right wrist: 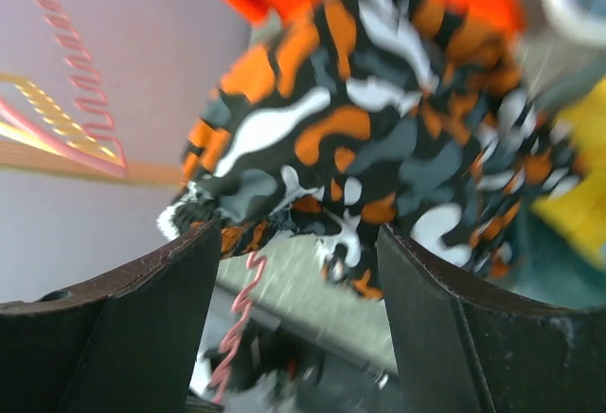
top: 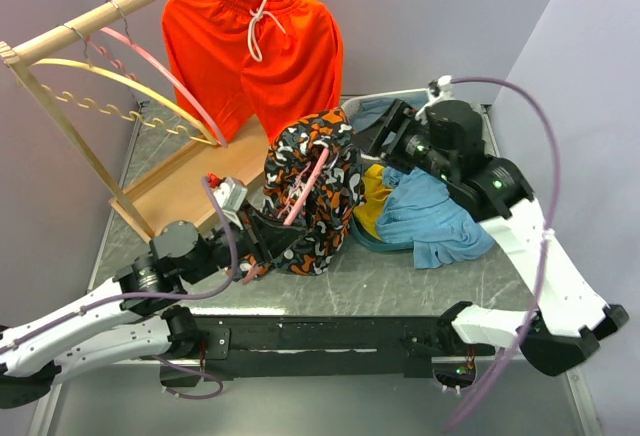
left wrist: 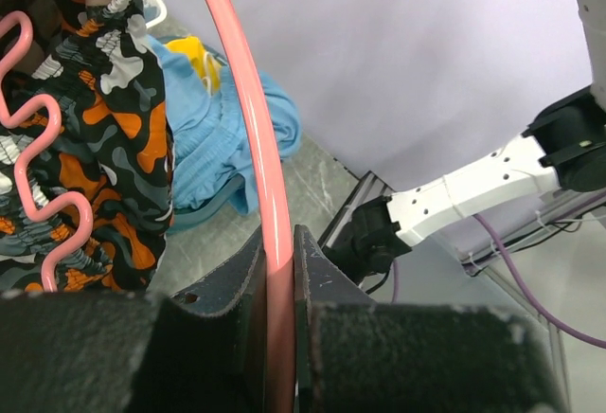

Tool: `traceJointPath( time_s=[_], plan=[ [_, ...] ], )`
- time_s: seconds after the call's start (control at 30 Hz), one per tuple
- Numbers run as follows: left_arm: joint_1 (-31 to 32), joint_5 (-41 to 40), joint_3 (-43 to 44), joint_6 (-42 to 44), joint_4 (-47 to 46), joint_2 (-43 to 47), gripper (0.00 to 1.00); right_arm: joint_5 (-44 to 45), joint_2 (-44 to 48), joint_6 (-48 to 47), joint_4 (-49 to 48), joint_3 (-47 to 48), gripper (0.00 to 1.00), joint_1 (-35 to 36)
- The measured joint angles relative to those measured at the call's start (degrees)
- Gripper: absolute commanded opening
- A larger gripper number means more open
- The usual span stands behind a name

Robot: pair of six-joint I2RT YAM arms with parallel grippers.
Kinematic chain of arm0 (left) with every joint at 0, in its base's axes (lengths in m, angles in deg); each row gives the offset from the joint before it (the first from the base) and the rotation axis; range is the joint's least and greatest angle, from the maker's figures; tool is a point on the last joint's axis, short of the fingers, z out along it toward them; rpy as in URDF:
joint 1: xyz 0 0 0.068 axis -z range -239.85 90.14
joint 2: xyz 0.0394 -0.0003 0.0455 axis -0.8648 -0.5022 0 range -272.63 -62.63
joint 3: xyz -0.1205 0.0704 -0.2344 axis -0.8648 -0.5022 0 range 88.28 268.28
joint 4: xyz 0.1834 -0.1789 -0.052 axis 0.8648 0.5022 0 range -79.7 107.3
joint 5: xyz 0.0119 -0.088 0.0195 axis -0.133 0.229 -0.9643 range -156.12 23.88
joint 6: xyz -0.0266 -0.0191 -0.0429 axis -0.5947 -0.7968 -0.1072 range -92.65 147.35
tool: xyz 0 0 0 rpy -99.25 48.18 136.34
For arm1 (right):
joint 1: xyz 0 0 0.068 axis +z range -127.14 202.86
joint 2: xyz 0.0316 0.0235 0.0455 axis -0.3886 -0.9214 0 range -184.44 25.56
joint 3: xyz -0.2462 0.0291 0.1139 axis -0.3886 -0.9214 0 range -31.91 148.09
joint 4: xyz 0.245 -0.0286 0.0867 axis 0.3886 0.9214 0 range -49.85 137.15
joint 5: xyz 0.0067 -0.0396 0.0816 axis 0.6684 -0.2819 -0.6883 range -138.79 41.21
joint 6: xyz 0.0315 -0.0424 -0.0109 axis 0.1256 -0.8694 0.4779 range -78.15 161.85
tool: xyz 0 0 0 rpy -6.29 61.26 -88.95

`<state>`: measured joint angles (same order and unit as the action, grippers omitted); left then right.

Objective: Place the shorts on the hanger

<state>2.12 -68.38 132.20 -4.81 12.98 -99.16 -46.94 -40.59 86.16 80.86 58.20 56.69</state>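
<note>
My left gripper is in the way of the hanger's lower arm next to the bunched shorts, so my right gripper needs to hold the shorts' top while my left gripper grabs the shorts' waistband.
The camouflage shorts hang in a bunch over the pale pink hanger, which stands tilted above the table. My left gripper is shut on the hanger's arm at its lower end. The wavy bar lies against the shorts in the left wrist view. My right gripper is open just right of the shorts. In its wrist view the shorts hang just beyond the fingertips, with the wavy bar below. Nothing sits between the right jaws.
A wooden rack at the back left carries orange shorts on a green hanger, a yellow hanger and another pink one. Its base board lies on the table. A blue cloth and a yellow cloth lie under the right arm.
</note>
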Motion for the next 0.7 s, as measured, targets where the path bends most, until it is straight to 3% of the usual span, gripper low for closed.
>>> traceJointPath(
  time_s=[0.3, 0.5, 0.6, 0.7],
  plan=[
    [0.4, -0.2, -1.5, 1.4, -3.6, -5.1, 0.01, -11.8, -4.2, 11.7, -1.0, -4.5, 0.77, -5.0],
    [1.3, -0.2, -2.2, 2.1, -5.6, -8.1, 0.01, -14.9, -4.2, 15.1, -3.0, -8.7, 0.7, -7.1],
    [2.0, -0.2, -2.2, 2.8, -6.3, -10.1, 0.01, -16.3, -4.3, 16.2, -4.3, -11.5, 0.64, -7.7],
    [2.7, -0.2, -2.2, 3.3, -6.4, -12.0, 0.01, -17.2, -4.8, 16.4, -4.6, -13.1, 0.39, -8.3]
  ],
)
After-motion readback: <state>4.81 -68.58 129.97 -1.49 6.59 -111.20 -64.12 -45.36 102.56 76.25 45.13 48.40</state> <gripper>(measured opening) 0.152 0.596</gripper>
